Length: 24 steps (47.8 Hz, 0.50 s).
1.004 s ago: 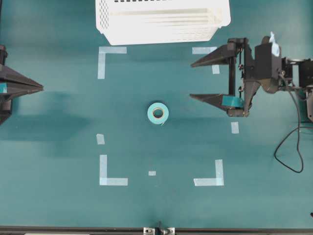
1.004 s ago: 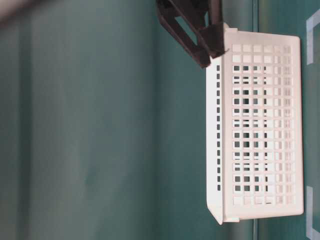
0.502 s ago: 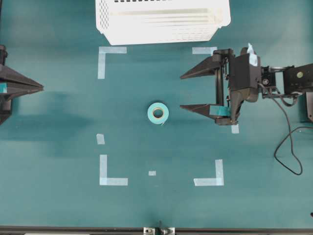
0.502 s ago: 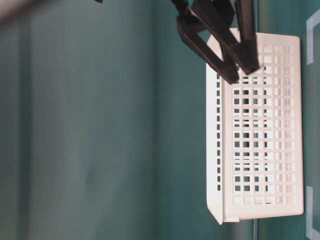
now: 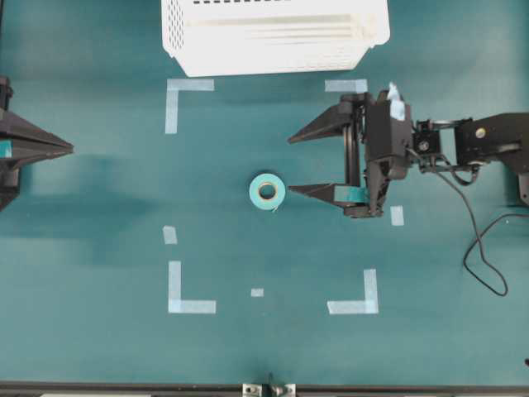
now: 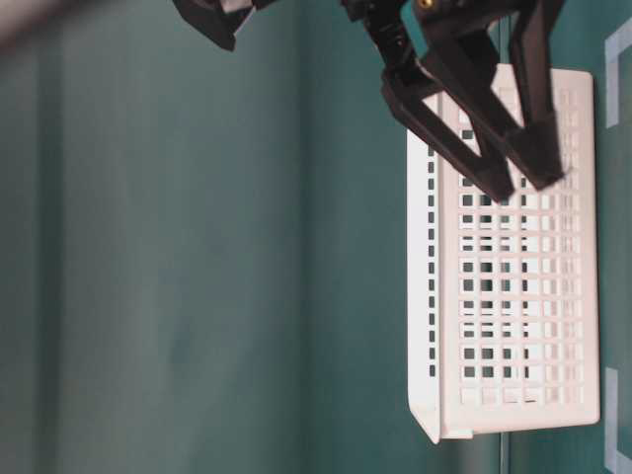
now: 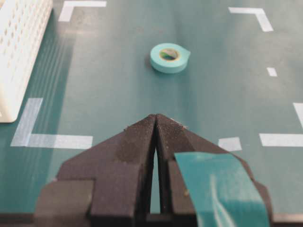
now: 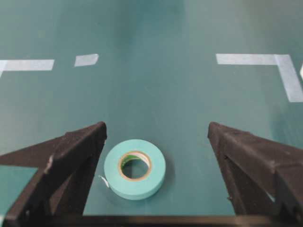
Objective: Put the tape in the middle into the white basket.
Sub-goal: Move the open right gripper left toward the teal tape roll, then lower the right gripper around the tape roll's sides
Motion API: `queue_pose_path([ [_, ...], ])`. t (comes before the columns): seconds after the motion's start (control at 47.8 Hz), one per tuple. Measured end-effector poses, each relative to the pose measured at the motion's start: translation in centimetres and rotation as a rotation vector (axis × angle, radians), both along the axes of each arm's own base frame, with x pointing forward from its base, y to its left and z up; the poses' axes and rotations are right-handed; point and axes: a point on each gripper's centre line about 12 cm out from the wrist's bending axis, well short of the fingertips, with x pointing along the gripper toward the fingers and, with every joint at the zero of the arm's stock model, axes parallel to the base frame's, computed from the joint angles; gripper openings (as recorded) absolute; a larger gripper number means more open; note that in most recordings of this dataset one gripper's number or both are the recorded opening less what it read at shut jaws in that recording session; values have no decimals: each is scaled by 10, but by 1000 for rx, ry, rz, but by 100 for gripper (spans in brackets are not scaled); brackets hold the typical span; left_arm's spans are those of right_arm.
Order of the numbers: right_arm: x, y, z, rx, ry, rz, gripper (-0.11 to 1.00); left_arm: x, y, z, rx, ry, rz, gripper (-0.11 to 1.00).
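Observation:
My gripper will lift the tape [image 5: 267, 191] free at once and the tape will stay wound, since only a short loose tail [image 8: 103, 181] sticks out from the tape's edge.
The tape [image 5: 267, 191], a light-teal roll with a tan core, lies flat in the middle of the green table. My right gripper [image 5: 289, 165] is open wide just to its right, its lower fingertip close to the roll's edge. In the right wrist view the tape [image 8: 135, 169] shows in the gap of the right gripper [image 8: 156, 130], nearer the left finger, with nothing gripped. The white basket [image 5: 273, 37] stands at the far edge and fills the right part of the table-level view [image 6: 513, 296]. My left gripper [image 5: 70, 149] rests shut at the left edge; its wrist view shows the shut gripper [image 7: 156, 117], the tape [image 7: 170, 57] far ahead.
Pale-blue corner marks [image 5: 188, 91] and short strips [image 5: 397, 216] outline a square around the roll. A black cable [image 5: 483, 256] loops at the right edge. In the table-level view the right gripper [image 6: 523, 183] hangs in front of the basket's wall.
My right arm has moved left across the table towards the roll, jaws staying wide open. The tape, the basket and the left arm have not moved.

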Motion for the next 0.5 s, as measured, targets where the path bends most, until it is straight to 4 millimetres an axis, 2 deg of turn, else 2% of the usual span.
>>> queue_pose_path([
  [0.209, 9, 8, -7, 10, 16, 17, 98, 0, 0, 0, 0, -2, 0, -11],
  [0.502, 16, 8, -21, 53, 49, 0, 98, 0, 0, 0, 0, -2, 0, -11],
])
